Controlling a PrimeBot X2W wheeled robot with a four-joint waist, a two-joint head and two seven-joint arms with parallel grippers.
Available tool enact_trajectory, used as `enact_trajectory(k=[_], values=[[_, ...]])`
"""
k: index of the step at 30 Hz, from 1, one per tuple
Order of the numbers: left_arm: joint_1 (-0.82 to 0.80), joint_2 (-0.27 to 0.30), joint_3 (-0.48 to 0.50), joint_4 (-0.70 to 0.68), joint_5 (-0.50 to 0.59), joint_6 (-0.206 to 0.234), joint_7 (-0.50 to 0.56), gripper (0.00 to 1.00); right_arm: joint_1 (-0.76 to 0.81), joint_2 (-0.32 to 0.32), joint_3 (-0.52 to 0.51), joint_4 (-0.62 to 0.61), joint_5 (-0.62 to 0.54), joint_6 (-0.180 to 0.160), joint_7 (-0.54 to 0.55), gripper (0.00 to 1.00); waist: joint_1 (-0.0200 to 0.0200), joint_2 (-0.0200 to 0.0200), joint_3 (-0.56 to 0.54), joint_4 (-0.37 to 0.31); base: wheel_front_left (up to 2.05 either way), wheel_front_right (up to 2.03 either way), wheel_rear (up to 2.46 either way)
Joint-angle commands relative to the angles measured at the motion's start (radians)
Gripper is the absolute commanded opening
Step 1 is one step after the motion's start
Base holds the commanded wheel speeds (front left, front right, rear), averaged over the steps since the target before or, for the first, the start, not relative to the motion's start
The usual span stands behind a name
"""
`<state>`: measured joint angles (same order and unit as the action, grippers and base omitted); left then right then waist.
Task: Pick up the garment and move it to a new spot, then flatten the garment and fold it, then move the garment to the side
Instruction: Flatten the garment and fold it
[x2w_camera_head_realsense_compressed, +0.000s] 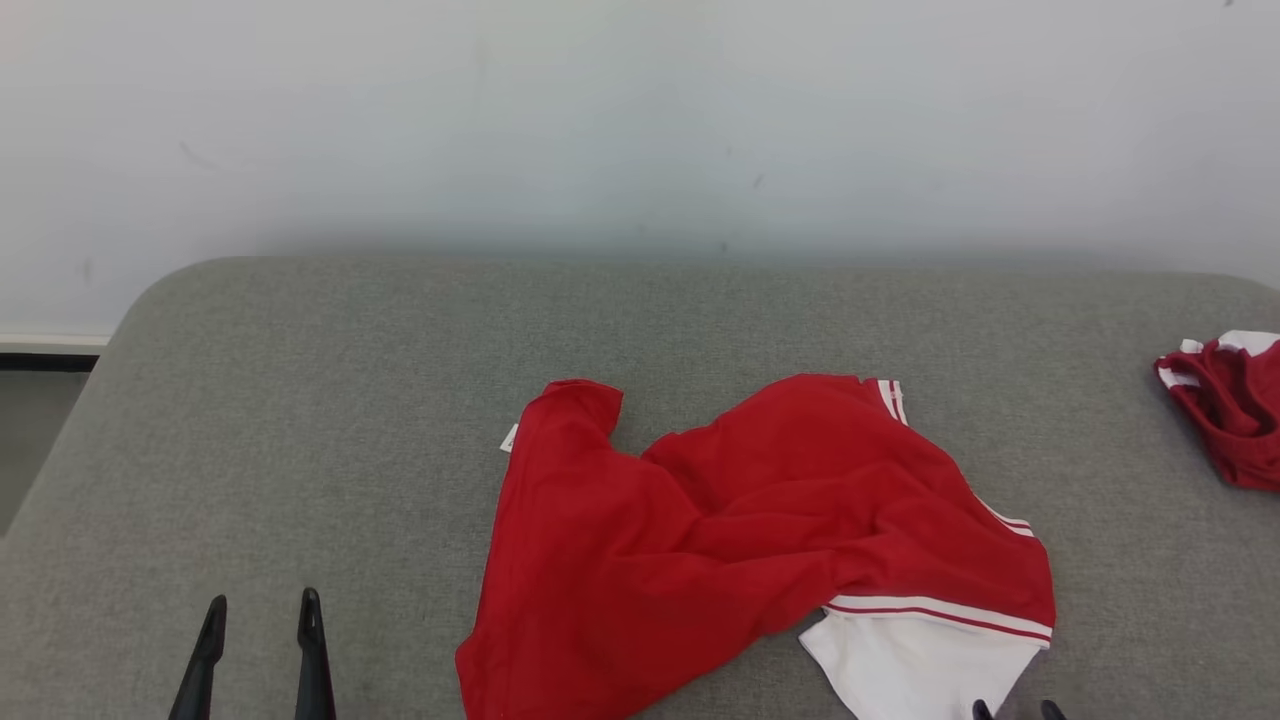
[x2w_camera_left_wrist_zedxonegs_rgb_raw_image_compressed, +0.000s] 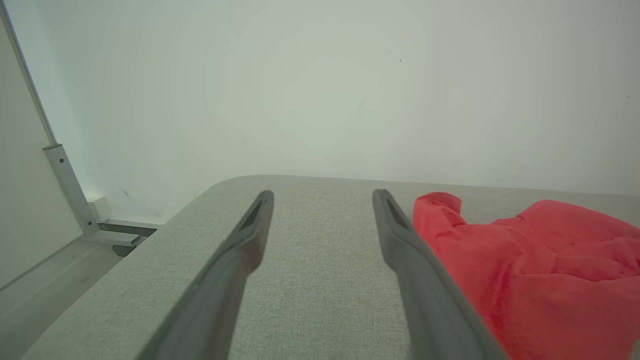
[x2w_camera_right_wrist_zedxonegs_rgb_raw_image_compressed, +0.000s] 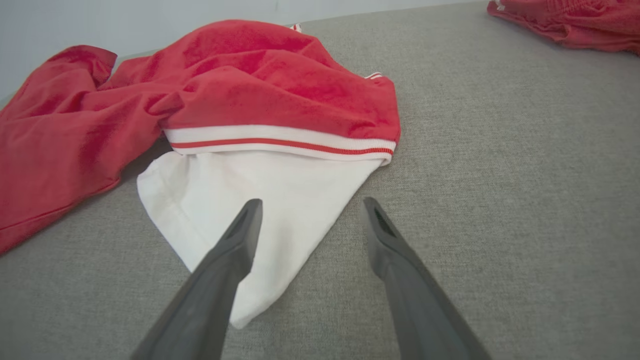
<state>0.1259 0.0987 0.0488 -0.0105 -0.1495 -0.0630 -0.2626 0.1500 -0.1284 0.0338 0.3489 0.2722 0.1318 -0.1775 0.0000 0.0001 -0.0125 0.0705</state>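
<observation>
My gripper will reveal a matching panel hidden at the garment's far shoulder (x2w_camera_head_realsense_compressed: 822, 394) when it lifts the garment, as the white panel (x2w_camera_head_realsense_compressed: 926, 662) shows only at its near shoulder.
A crumpled red garment (x2w_camera_head_realsense_compressed: 720, 530) with white-and-red striped trim and a white panel (x2w_camera_head_realsense_compressed: 900, 670) lies in the middle of the grey cushioned surface (x2w_camera_head_realsense_compressed: 350, 400). My left gripper (x2w_camera_head_realsense_compressed: 262, 605) stands open at the lower left, well to the left of the cloth, nothing between its fingers. In the left wrist view the left gripper (x2w_camera_left_wrist_zedxonegs_rgb_raw_image_compressed: 322, 192) points along the surface with the garment (x2w_camera_left_wrist_zedxonegs_rgb_raw_image_compressed: 540, 265) to its right. My right gripper (x2w_camera_head_realsense_compressed: 1018, 708) barely shows at the bottom edge, by the white panel. In the right wrist view the right gripper (x2w_camera_right_wrist_zedxonegs_rgb_raw_image_compressed: 309, 202) is open over the white panel's (x2w_camera_right_wrist_zedxonegs_rgb_raw_image_compressed: 260, 200) near corner.
A second red and white cloth (x2w_camera_head_realsense_compressed: 1235, 405) is bunched at the surface's far right edge, also seen as the cloth (x2w_camera_right_wrist_zedxonegs_rgb_raw_image_compressed: 570, 17) at the top right of the right wrist view. A pale wall (x2w_camera_head_realsense_compressed: 640, 120) stands behind. A metal frame post (x2w_camera_left_wrist_zedxonegs_rgb_raw_image_compressed: 70, 190) and floor lie off the left end.
</observation>
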Motion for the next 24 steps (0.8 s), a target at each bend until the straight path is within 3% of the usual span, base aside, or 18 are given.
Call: enact_trajectory(k=[1,10,11,13,14,15,24], values=[[-0.009,-0.006,0.001,0.006,0.012,-0.007,-0.003,1.00,-0.015,0.005,0.000,0.010,-0.002,-0.002,0.006,1.00,0.0000,-0.0001,0.002,0.007,0.00,0.00,0.00],[-0.027,-0.019,-0.007,0.039,0.022,-0.035,-0.003,1.00,-0.082,0.025,0.022,0.133,0.014,-0.002,0.094,1.00,0.0000,-0.0001,0.008,0.032,0.00,0.00,0.00],[-0.029,-0.020,-0.007,0.041,0.021,-0.038,-0.003,1.00,-0.085,0.026,0.026,0.146,0.018,-0.002,0.103,0.95,0.0000,-0.0001,0.009,0.034,0.00,0.00,0.00],[-0.029,-0.022,-0.007,0.043,0.023,-0.041,-0.003,1.00,-0.096,0.027,0.029,0.167,0.026,-0.002,0.114,0.44,0.0000,-0.0001,0.012,0.035,0.00,0.00,0.00],[-0.030,-0.024,-0.006,0.044,0.024,-0.041,-0.003,1.00,-0.101,0.027,0.033,0.178,0.028,-0.002,0.119,0.32,0.0000,-0.0001,0.013,0.035,0.00,0.00,0.00],[-0.033,-0.026,-0.003,0.045,0.025,-0.043,-0.003,1.00,-0.111,0.030,0.038,0.193,0.037,-0.002,0.120,0.00,0.0000,-0.0001,0.015,0.034,0.00,0.00,0.00],[-0.026,-0.033,0.015,0.044,0.032,-0.049,-0.003,1.00,-0.119,-0.061,-0.026,0.211,0.052,-0.002,0.059,0.00,0.0000,-0.0001,0.012,0.012,0.00,0.00,0.00]])
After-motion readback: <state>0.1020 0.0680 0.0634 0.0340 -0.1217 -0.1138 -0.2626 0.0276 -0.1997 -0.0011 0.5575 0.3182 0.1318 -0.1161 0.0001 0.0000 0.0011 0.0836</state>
